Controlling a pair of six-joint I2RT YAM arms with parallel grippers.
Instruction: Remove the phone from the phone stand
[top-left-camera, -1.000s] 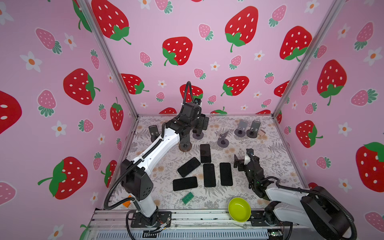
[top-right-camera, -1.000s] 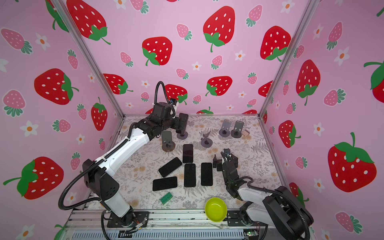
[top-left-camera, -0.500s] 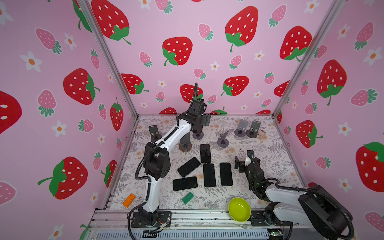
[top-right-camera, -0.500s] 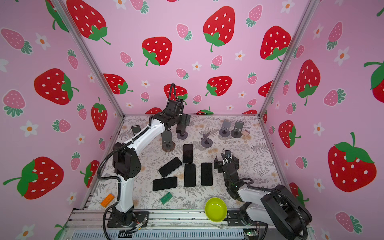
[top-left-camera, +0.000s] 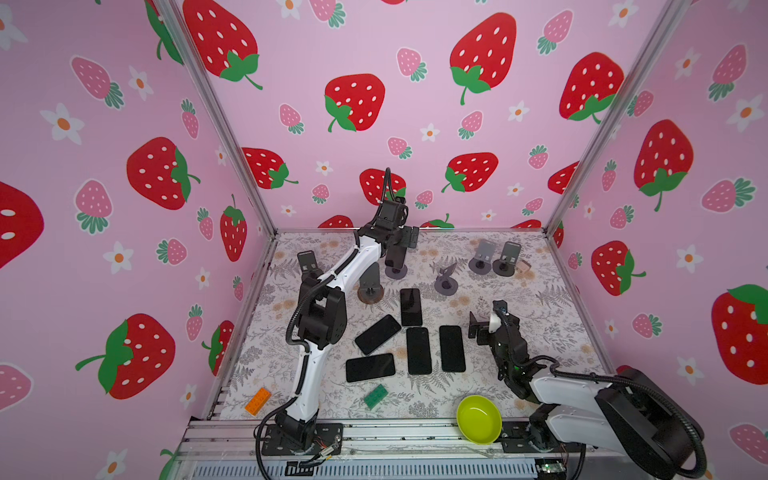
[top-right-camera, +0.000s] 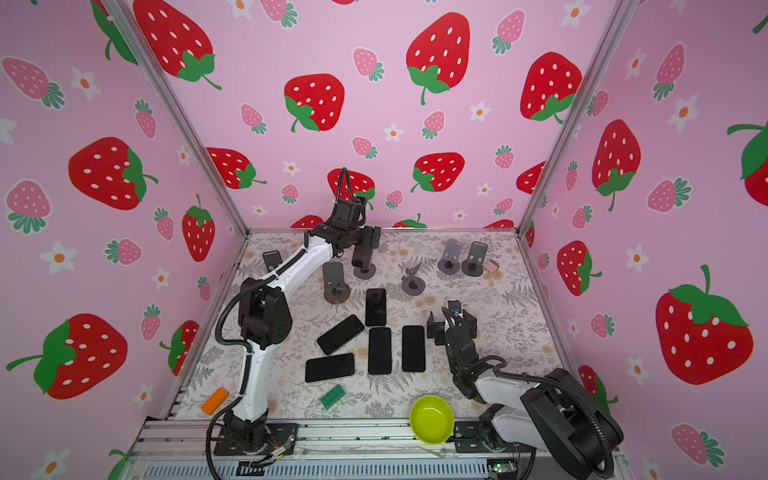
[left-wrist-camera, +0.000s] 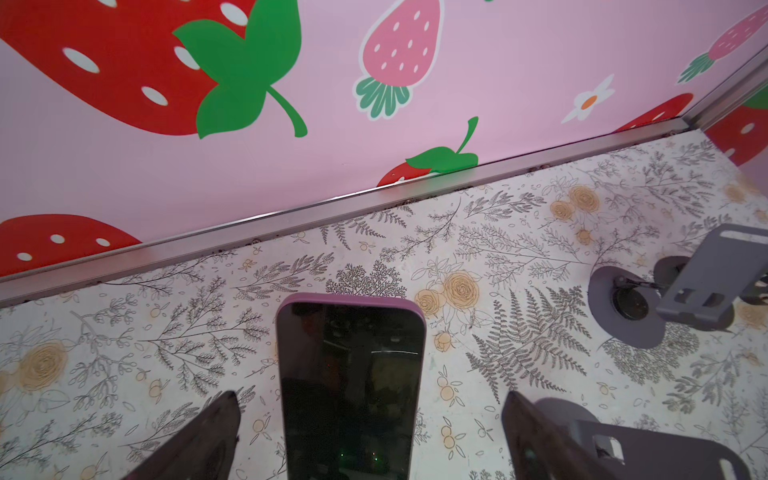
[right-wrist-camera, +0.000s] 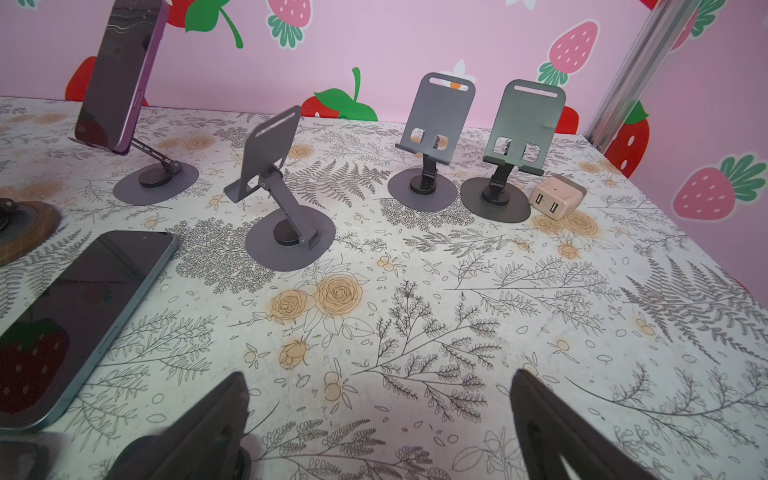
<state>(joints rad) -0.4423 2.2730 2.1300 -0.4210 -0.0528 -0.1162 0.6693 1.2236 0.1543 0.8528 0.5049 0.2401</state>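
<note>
Both side edges of the purple phone (left-wrist-camera: 420, 372) are between the open fingers, so my left gripper keeps going down over the phone's top end (left-wrist-camera: 352, 308) and closes there.
A phone (left-wrist-camera: 351, 374) in a purple case leans on a grey phone stand (top-left-camera: 395, 272) at the back of the table, seen in both top views (top-right-camera: 362, 253). My left gripper (left-wrist-camera: 370, 399) is open and straddles the phone's upper part. Each dark finger (left-wrist-camera: 208, 436) stands a gap away from the phone's edges. In a top view this gripper (top-left-camera: 404, 241) hangs over the stand. My right gripper (right-wrist-camera: 378, 415) is open and empty, low over the table at the right (top-left-camera: 490, 322). Its wrist view shows the phone (right-wrist-camera: 120, 75) on its stand (right-wrist-camera: 156, 183) far off.
Several dark phones (top-left-camera: 418, 350) lie flat mid-table. Empty stands (top-left-camera: 446, 278) (top-left-camera: 482, 257) (top-left-camera: 507, 259) and a wood-based one (top-left-camera: 370, 289) stand around. A beige charger (top-left-camera: 523, 266) sits at the back right. A green bowl (top-left-camera: 478, 419), a green brick (top-left-camera: 375, 397) and an orange brick (top-left-camera: 257, 401) lie at the front.
The left arm has swung upright at its elbow, and its gripper has shifted slightly back and right over the phone on the stand. The right arm has stayed put.
</note>
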